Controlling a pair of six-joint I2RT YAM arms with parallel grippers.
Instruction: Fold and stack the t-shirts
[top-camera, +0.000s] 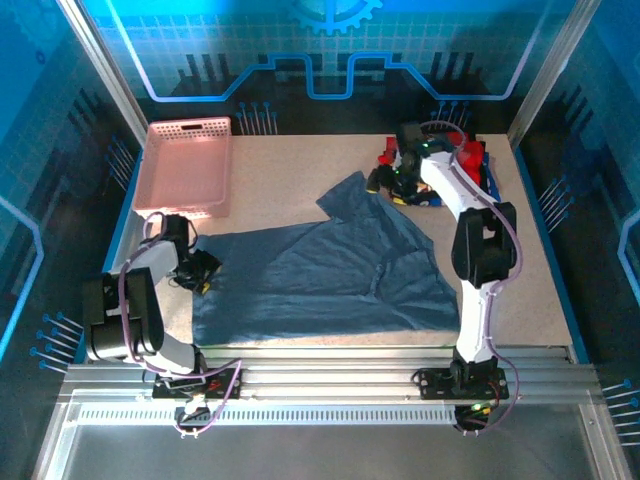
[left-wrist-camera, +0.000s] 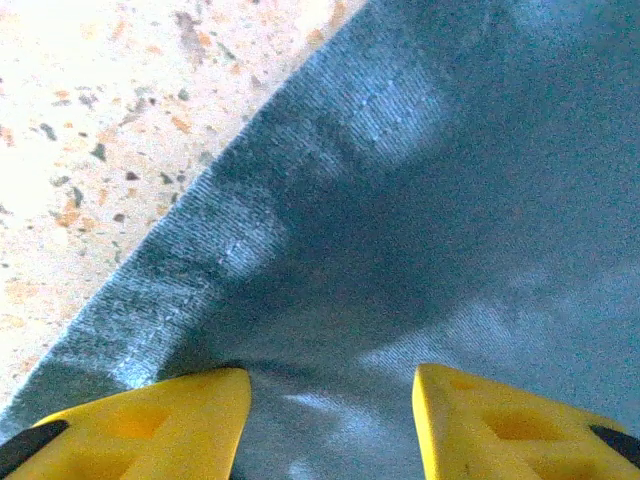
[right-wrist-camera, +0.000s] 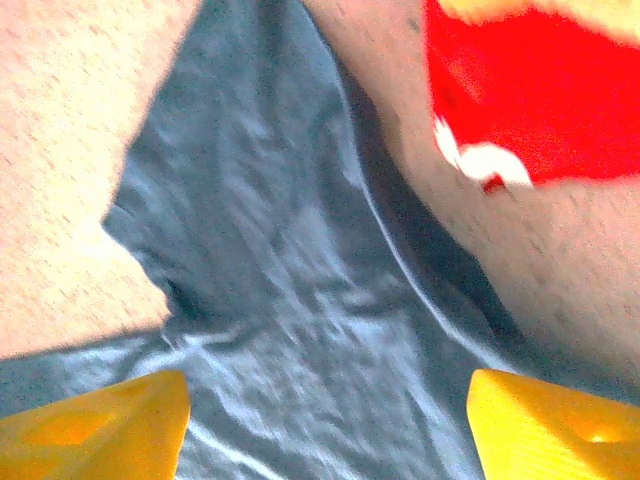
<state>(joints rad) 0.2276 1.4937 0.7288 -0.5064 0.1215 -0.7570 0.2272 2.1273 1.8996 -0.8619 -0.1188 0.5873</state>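
The sleeve goes into the t-shirt's body (top-camera: 348, 208) in an unbroken run, so the t-shirt's far edge (top-camera: 265, 232) will fold over in a long piece when the robot brings the sleeve back toward its base.
A large slate-blue t-shirt (top-camera: 320, 270) lies spread on the table, one sleeve reaching toward the back (top-camera: 350, 195). My left gripper (top-camera: 205, 272) is at the shirt's left edge. In the left wrist view its yellow fingers (left-wrist-camera: 150, 425) stand open (left-wrist-camera: 330, 420) just over the cloth's hem (left-wrist-camera: 180, 270). My right gripper (top-camera: 387, 183) hovers by the raised sleeve, open wide (right-wrist-camera: 328, 420) over wrinkled blue cloth (right-wrist-camera: 280, 250). Behind it a folded red printed shirt (top-camera: 468, 155) (right-wrist-camera: 530, 90) lies on a dark blue one (top-camera: 490, 182).
A pink lattice basket (top-camera: 188, 165) stands at the back left. Bare speckled table (top-camera: 290, 165) lies between basket and stack, and to the right of the shirt (top-camera: 530, 280). Metal rails (top-camera: 330, 375) run along the near edge.
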